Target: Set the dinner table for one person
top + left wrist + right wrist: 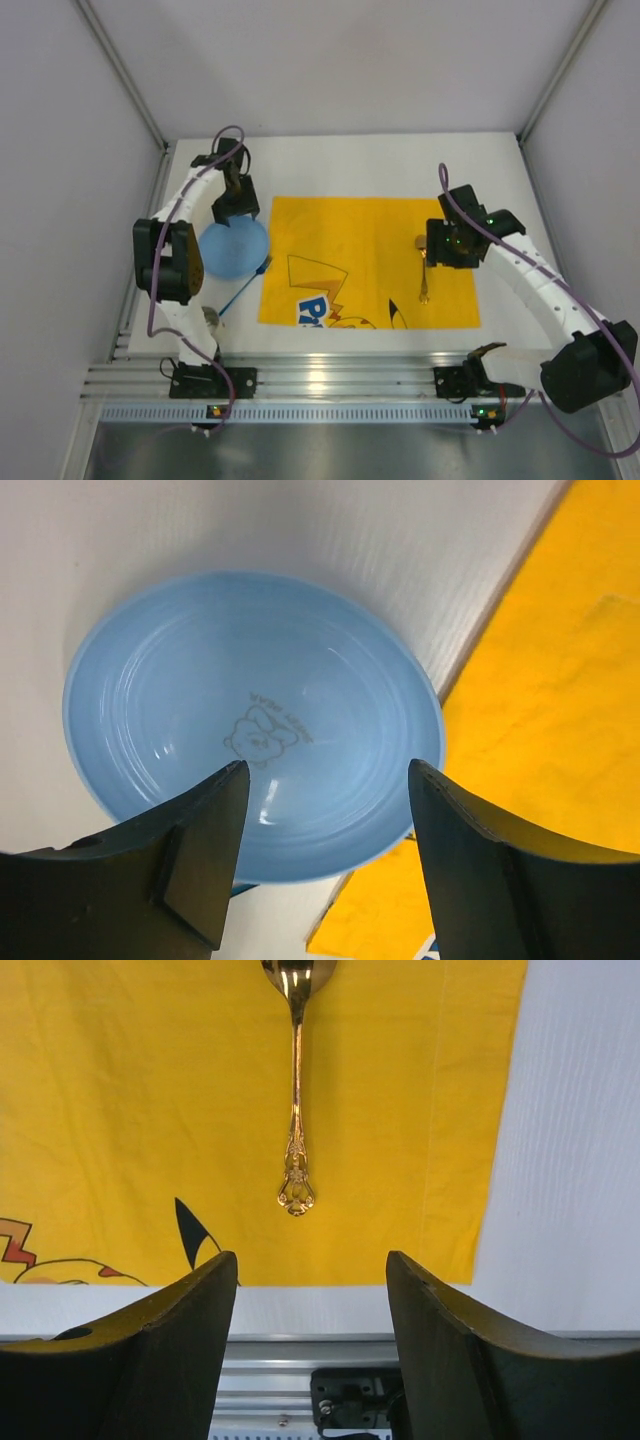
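Note:
The plate is next to the placemat and over the thin blue fork [258,269], so next my left gripper moves the plate by its mat-side rim [268,241] onto the placemat first.
The white dinner table [400,160] carries a yellow cartoon placemat [370,250]. A light blue plate [233,250] lies at the mat's left edge, mostly on the bare table, its right rim just over the cloth. My left gripper [238,208] hovers over the plate's far side, open and holding nothing. In the left wrist view the plate [250,690] shows between and beyond the spread gripper [328,772]. A gold spoon [424,275] lies on the mat's right side. My right gripper [440,248] stands open above it. The right wrist view shows the spoon [296,1110] ahead of the empty gripper [312,1260].
A thin blue stick [238,295] pokes out from under the plate toward the near edge. A small round metal thing [210,318] sits by the left arm's base. The ridged aluminium rail [330,378] runs along the near edge; grey wall panels [60,200] close in the sides.

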### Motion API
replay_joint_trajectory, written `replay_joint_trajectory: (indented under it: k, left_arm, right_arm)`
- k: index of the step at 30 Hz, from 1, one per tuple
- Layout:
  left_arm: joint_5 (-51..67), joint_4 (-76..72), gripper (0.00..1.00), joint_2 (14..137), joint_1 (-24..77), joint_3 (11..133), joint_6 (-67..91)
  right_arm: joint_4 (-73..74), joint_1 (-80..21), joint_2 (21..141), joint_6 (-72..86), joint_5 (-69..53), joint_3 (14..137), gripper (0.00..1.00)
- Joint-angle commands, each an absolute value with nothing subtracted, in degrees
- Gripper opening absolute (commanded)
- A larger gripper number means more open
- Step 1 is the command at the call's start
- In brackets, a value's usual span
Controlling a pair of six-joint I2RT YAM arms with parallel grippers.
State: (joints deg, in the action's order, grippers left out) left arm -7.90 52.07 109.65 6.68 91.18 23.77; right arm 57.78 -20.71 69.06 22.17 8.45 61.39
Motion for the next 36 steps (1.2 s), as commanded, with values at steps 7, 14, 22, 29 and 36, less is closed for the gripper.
replay_joint_trajectory:
  k: [7,14,22,29,36]
  left_arm:
    - [-11.2,53.3,0.69,107.6,17.9,87.3,24.9]
    - [-15.8,53.4,0.65,114.1,20.1,87.5,25.2]
    - [-18.2,53.2,0.27,118.0,20.1,88.3,25.1]
    - [-21.8,55.6,0.0,116.5,20.1,92.4,25.1]
    - [-28.1,62.4,0.0,114.4,23.1,101.2,23.0]
  right_arm:
    - [54.7,-20.1,72.3,22.3,7.8,65.5,0.62]
    - [54.7,-20.1,71.5,22.1,8.3,65.0,0.62]
    - [55.4,-20.1,68.3,22.4,8.9,62.0,0.61]
    - [56.1,-20.1,67.3,22.4,9.7,61.9,0.61]
    - [56.5,-20.1,67.6,22.1,9.4,63.3,0.61]
